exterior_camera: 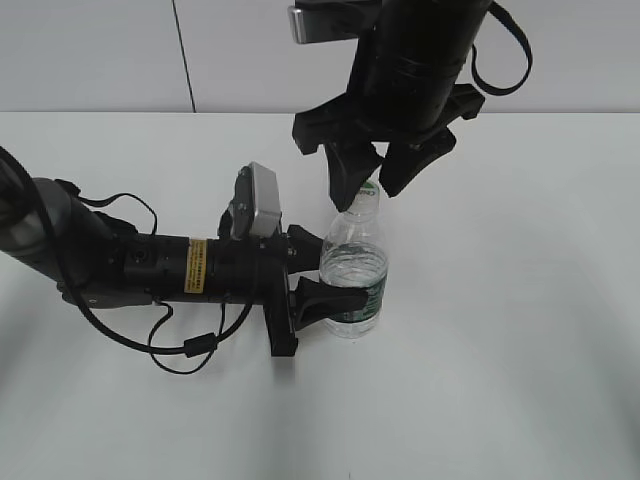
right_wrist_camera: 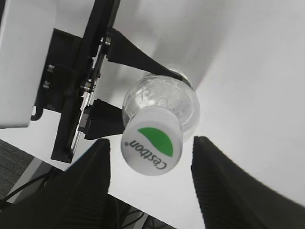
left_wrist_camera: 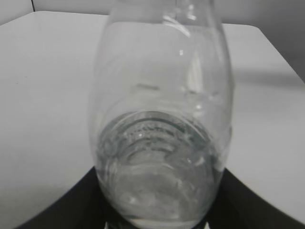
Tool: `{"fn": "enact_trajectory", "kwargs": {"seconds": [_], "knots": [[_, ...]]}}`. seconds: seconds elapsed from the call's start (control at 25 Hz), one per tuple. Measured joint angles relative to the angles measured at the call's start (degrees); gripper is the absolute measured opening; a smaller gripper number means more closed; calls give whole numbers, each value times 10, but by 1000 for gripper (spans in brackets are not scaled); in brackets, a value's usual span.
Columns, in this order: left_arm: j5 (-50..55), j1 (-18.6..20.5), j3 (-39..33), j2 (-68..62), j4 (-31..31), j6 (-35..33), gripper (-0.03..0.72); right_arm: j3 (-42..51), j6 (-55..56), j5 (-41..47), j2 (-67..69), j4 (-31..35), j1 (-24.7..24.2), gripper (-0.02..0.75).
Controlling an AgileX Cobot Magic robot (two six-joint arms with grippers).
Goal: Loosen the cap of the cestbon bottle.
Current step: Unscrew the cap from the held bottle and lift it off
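Note:
I expect the white cap [exterior_camera: 368,190] to come off in one piece and the bottle to stay standing when I lift the cap, because my left gripper is holding the bottle's lower body [exterior_camera: 352,288].
The cestbon bottle [exterior_camera: 354,275] stands upright on the white table, clear with a dark green label band low down. My left gripper [exterior_camera: 318,283] is shut on its lower body; in the left wrist view the bottle [left_wrist_camera: 159,143] fills the frame between the black fingers. The white cap [right_wrist_camera: 151,145] with a green half-circle and "Cestbon" lettering sits on the bottle. My right gripper [right_wrist_camera: 150,171] is open, its two fingers on either side of the cap with gaps. In the exterior view the right gripper [exterior_camera: 378,180] hangs over the cap [exterior_camera: 369,190].
The white table [exterior_camera: 520,330] stretches all around. The left arm's body [exterior_camera: 150,265] lies along the table at left with a looped black cable [exterior_camera: 190,350] below it. A pale wall runs behind.

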State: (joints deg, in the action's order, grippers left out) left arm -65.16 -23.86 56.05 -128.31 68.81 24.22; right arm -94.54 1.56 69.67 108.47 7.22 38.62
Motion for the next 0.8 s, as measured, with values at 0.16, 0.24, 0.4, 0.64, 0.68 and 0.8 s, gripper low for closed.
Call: {"fn": "enact_trajectory", "kwargs": {"seconds": [0.16, 0.24, 0.4, 0.64, 0.68, 0.8], "knots": [[0, 0, 0, 0, 0, 0, 350, 0, -1, 0, 1, 0, 0, 424], [0, 0, 0, 0, 0, 0, 350, 0, -1, 0, 6, -1, 0, 424], [0, 0, 0, 0, 0, 0, 350, 0, -1, 0, 15, -2, 0, 422], [0, 0, 0, 0, 0, 0, 350, 0, -2, 0, 14, -2, 0, 344], [0, 0, 0, 0, 0, 0, 350, 0, -2, 0, 14, -2, 0, 323], [0, 0, 0, 0, 0, 0, 350, 0, -24, 0, 14, -2, 0, 311]]}}
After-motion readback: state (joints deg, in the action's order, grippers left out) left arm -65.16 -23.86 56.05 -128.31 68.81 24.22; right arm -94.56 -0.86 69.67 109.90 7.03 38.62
